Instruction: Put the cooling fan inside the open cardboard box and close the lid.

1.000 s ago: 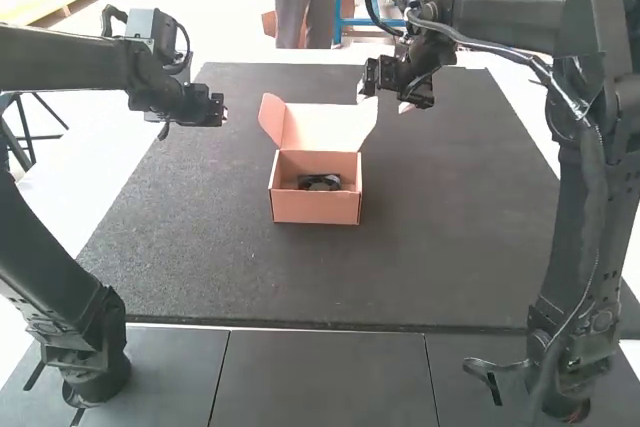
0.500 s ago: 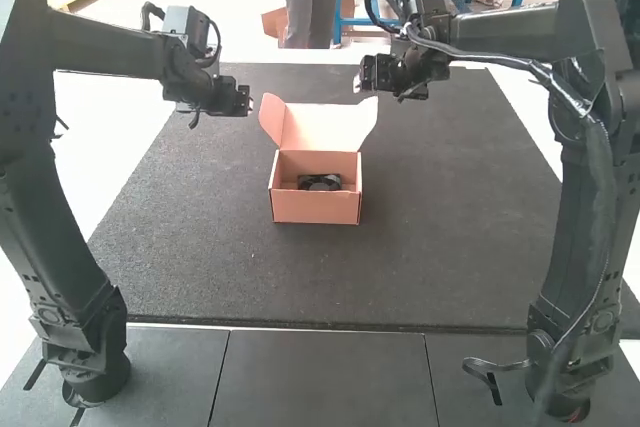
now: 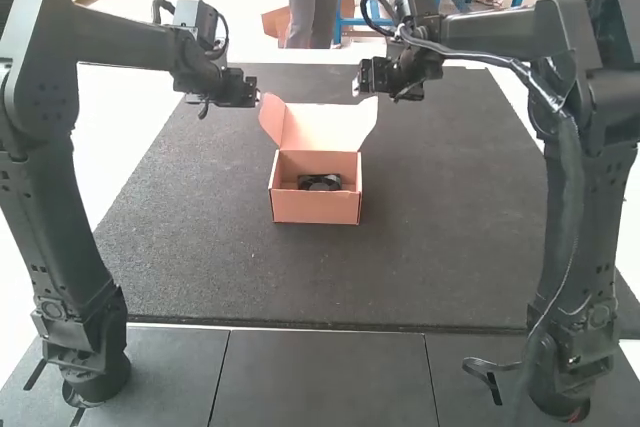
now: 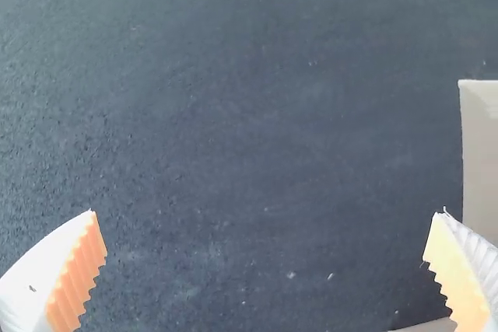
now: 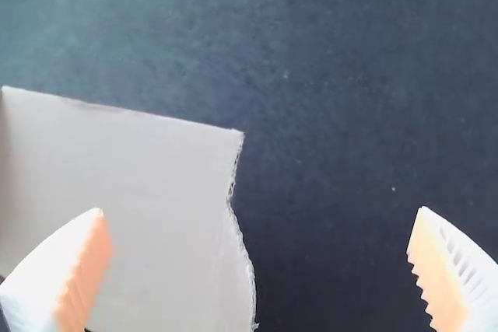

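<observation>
The side flap (image 3: 367,125) spreads outward from the box's lid (image 3: 356,134), so it will fold in and swing the lid over the box when the robot pulls back toward its own base.
An open cardboard box (image 3: 315,185) stands mid-mat with the black cooling fan (image 3: 319,183) lying inside it. Its lid (image 3: 318,125) stands upright behind the opening. My left gripper (image 3: 248,99) hovers open just left of the lid's left corner; the lid edge (image 4: 478,153) shows past one finger (image 4: 71,270). My right gripper (image 3: 372,79) hangs open above the lid's right corner, and the lid panel (image 5: 132,184) lies below one of its fingers (image 5: 70,270).
The black mat (image 3: 450,217) covers the table around the box. A person's legs stand beyond the far edge, away from the box. The arms' bases sit at the near left and near right corners.
The left gripper has swung right and back toward the lid's left corner. The right gripper has shifted left and slightly back over the lid's right corner. The box and fan stayed put.
</observation>
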Controlling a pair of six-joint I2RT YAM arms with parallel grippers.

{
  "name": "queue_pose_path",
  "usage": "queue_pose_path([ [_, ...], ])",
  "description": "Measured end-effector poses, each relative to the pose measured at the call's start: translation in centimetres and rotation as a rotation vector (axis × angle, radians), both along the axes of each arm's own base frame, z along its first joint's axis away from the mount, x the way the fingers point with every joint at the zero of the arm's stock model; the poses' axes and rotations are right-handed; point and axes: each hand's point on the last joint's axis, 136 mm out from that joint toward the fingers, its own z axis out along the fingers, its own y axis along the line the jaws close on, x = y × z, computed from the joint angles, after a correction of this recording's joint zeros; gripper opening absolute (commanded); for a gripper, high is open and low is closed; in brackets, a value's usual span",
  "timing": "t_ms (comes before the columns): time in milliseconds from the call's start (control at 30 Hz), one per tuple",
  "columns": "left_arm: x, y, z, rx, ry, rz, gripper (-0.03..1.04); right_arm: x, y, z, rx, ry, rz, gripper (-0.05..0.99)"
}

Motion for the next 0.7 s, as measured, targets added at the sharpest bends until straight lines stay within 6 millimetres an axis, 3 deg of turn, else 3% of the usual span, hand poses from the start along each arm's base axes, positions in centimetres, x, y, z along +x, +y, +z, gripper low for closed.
queue_pose_path([
  [133, -0.1, -1.5, 0.3, -0.010, -0.005, -0.032, 0.97, 0.2, -0.2, -0.3, 0.001, 0.024, -0.007, 0.66],
  [333, -0.4, -3.0, 0.3, -0.018, -0.003, -0.059, 0.97, -0.1, -0.3, -0.3, 0.015, 0.048, -0.007, 0.37],
  [467, -0.4, -3.1, 0.3, -0.020, -0.002, -0.061, 0.97, -0.6, -0.1, -0.7, 0.029, 0.078, 0.001, 0.33],
  [600, -0.5, -3.1, 0.2, -0.019, 0.000, -0.062, 0.97, -1.1, 0.1, -1.0, 0.037, 0.106, 0.011, 0.21],
  [700, -0.5, -3.1, 0.1, -0.019, 0.004, -0.062, 0.97, -1.3, 0.2, -1.0, 0.044, 0.113, 0.017, 0.18],
])
